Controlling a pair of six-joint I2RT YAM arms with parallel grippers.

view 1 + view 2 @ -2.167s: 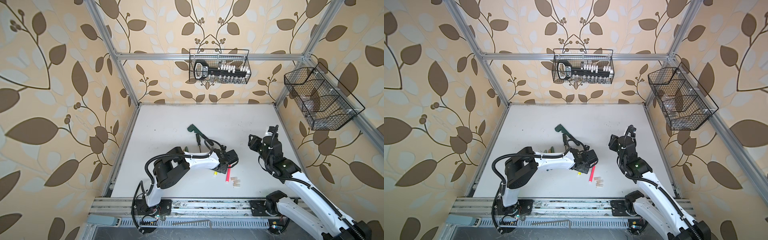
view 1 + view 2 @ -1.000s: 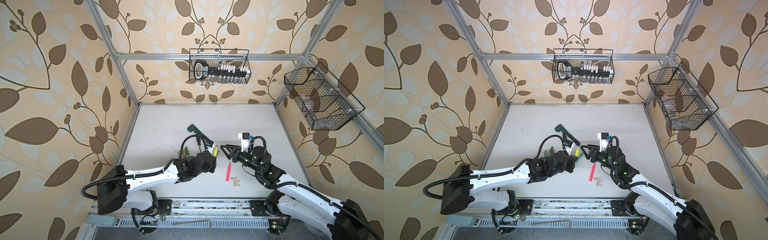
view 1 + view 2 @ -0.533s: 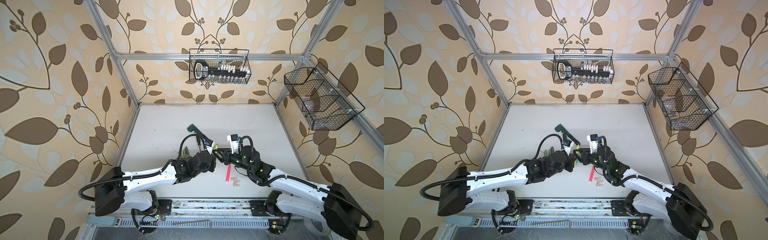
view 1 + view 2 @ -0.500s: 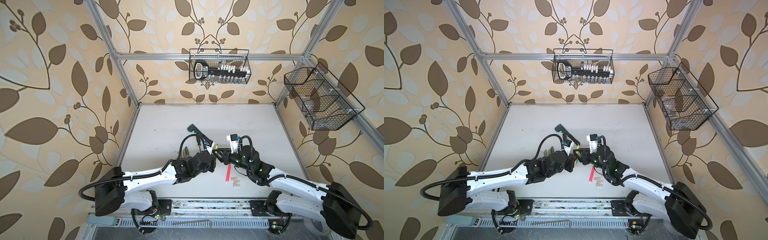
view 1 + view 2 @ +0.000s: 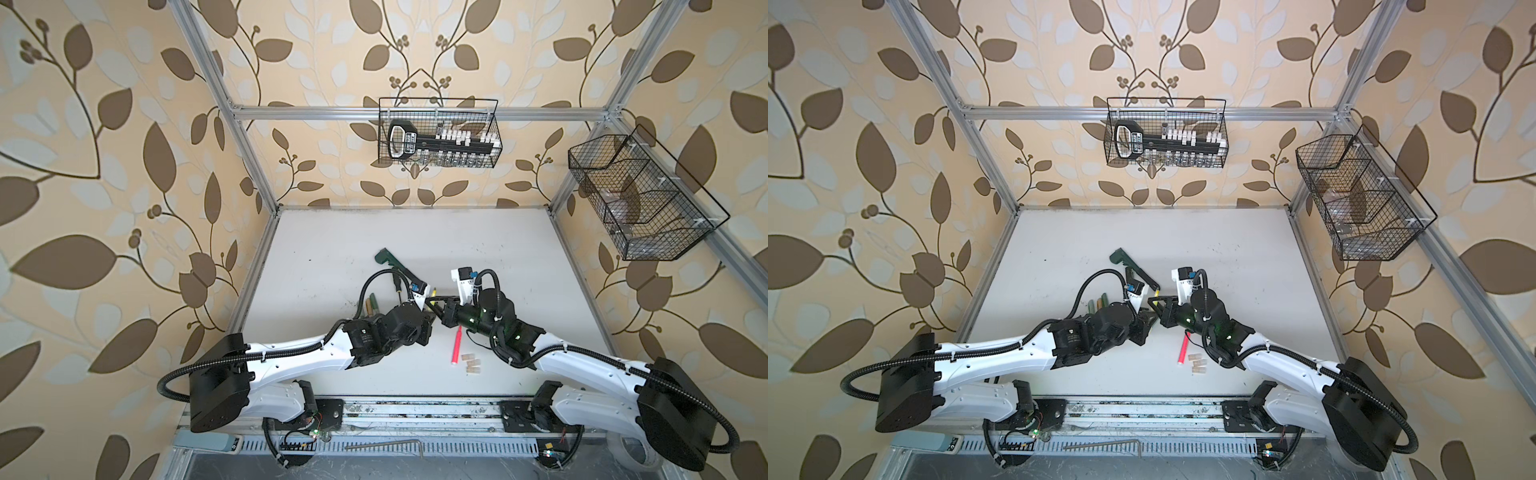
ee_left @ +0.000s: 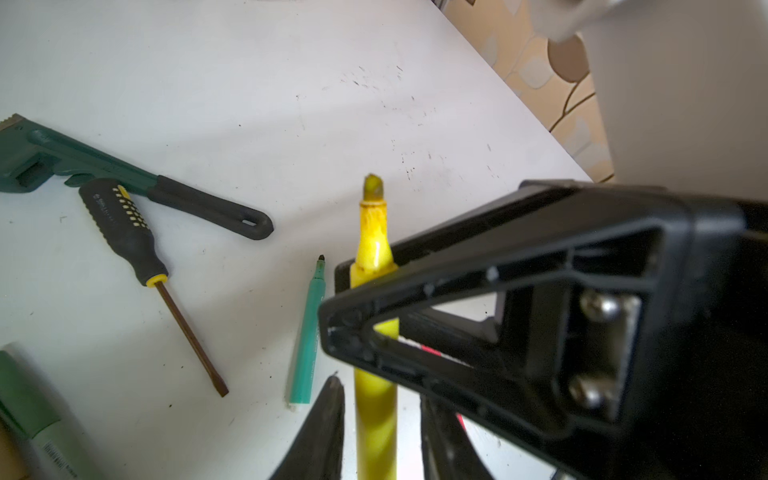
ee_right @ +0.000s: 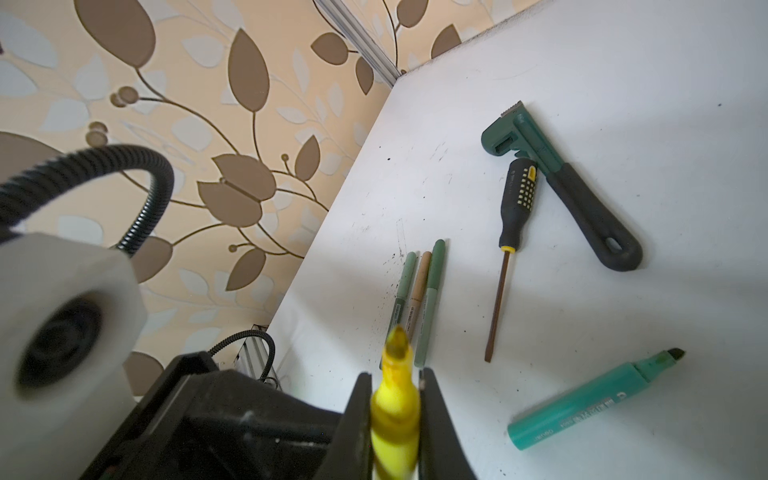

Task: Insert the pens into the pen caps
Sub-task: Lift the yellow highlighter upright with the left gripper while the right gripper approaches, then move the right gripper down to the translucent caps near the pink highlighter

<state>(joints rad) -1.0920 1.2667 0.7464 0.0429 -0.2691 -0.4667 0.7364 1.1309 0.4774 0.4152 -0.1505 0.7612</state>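
Note:
My left gripper should grab the yellow pen's lower body [image 6: 375,424] so that my right gripper, which is holding the yellow pen near its tip [image 6: 373,192], is freed for the caps.
A bright yellow pen [image 6: 374,249] [image 7: 395,411] is held up above the table, uncapped tip free. My right gripper [image 7: 395,374] [image 5: 430,300] is shut on it. My left gripper [image 6: 378,390] [image 5: 431,318] is open around the pen's lower barrel, with a gap on each side. A teal pen [image 6: 307,332] [image 7: 590,403] lies uncapped beneath. The pink pen [image 5: 457,345] lies beside three pale pen caps [image 5: 471,361] [image 5: 1198,363]. Three more pens [image 7: 419,299] [image 5: 372,305] lie side by side to the left.
A dark green wrench [image 6: 104,166] [image 7: 552,166] and a black-handled screwdriver [image 6: 133,232] [image 7: 515,208] lie behind the grippers. Wire baskets hang on the back wall [image 5: 438,137] and right wall [image 5: 640,199]. A metal hex key [image 5: 382,445] lies on the front rail.
My right gripper came in from the right and shut on the yellow pen. My left gripper's jaws have parted from the pen.

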